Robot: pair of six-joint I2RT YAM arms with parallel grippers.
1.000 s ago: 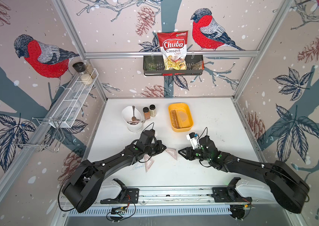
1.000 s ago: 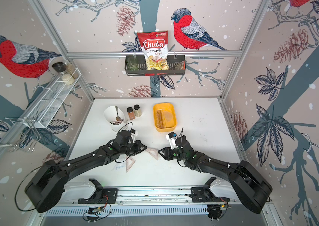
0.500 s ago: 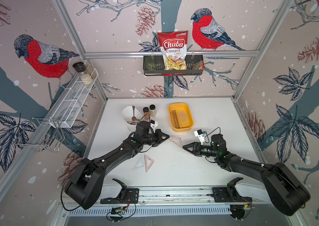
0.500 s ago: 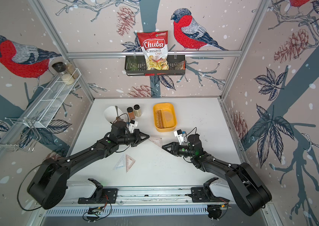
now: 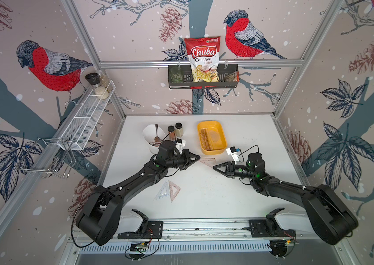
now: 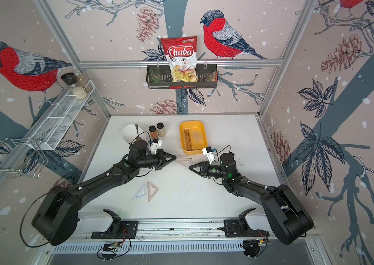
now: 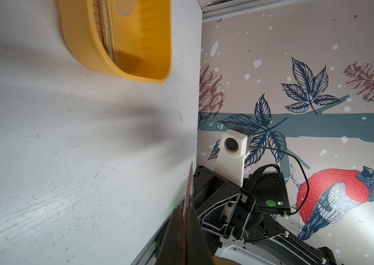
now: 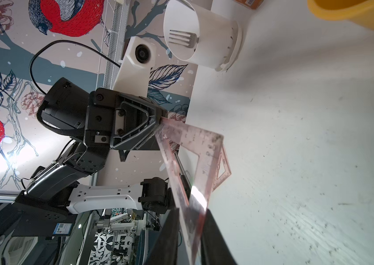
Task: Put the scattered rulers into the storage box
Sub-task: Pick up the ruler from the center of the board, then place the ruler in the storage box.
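Observation:
I should open my left gripper before my right gripper carries the pinkish set square (image 5: 207,161) into the storage box (image 5: 216,140), because both grippers are holding it by opposite corners.
A pinkish set square (image 5: 207,160) (image 6: 184,161) hangs above the table between both arms, just in front of the yellow storage box (image 5: 211,151) (image 6: 182,137). My left gripper (image 5: 198,158) (image 7: 187,206) is shut on one corner of it. My right gripper (image 5: 214,168) (image 8: 190,220) has its fingers close on either side of the opposite corner; whether they press it I cannot tell. Straight rulers (image 5: 204,138) and a protractor (image 5: 214,136) lie in the box. A clear set square (image 5: 163,190) and a pink set square (image 5: 174,190) lie side by side on the table near the front.
A white bowl (image 5: 149,137) with a spoon and two spice jars (image 5: 174,132) stand left of the box, right behind my left wrist. A wire shelf (image 5: 85,117) lines the left wall. A dark basket (image 5: 203,86) with a chips bag hangs on the back wall.
Both arms carried the pinkish set square up and back toward the box. In the last half second the right jaws narrowed around its corner. The left grip held throughout.

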